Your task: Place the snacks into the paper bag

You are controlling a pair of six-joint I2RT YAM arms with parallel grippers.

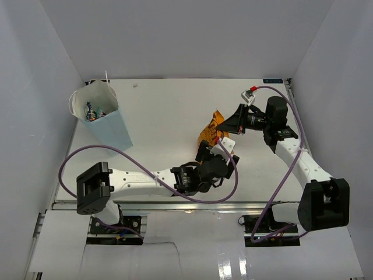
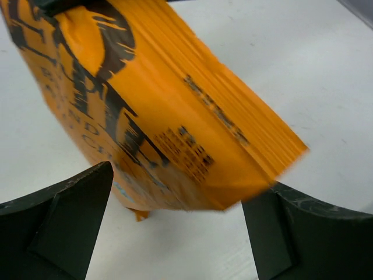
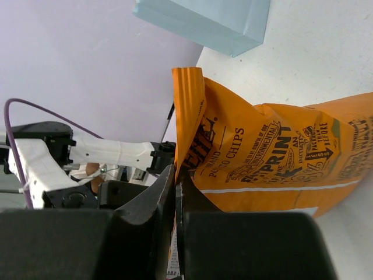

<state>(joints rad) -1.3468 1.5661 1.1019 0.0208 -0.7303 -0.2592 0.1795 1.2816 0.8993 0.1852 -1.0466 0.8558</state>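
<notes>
The paper bag [image 1: 104, 116] is a long way across from my right gripper. Next, my left gripper grabs the orange chip bag by its free corner [image 2: 236, 184] and brings it over.
The large orange chip bag [image 1: 211, 132] is held up off the table near the middle. My right gripper [image 1: 228, 126] is shut on its sealed end, with the seam pinched between the jaws in the right wrist view [image 3: 176, 175]. My left gripper [image 1: 213, 154] is open just below the bag; in the left wrist view the orange bag [image 2: 175, 116] hangs between the spread fingers [image 2: 70, 216] without touching them. The light-blue paper bag [image 1: 111, 119] stands upright at the far left with several small packets [image 1: 96, 111] inside. It also shows in the right wrist view [image 3: 204, 23].
White walls enclose the table on the left, back and right. A purple cable loops from the left arm [image 1: 134, 178] over the table front. The right arm [image 1: 297, 157] reaches in from the right.
</notes>
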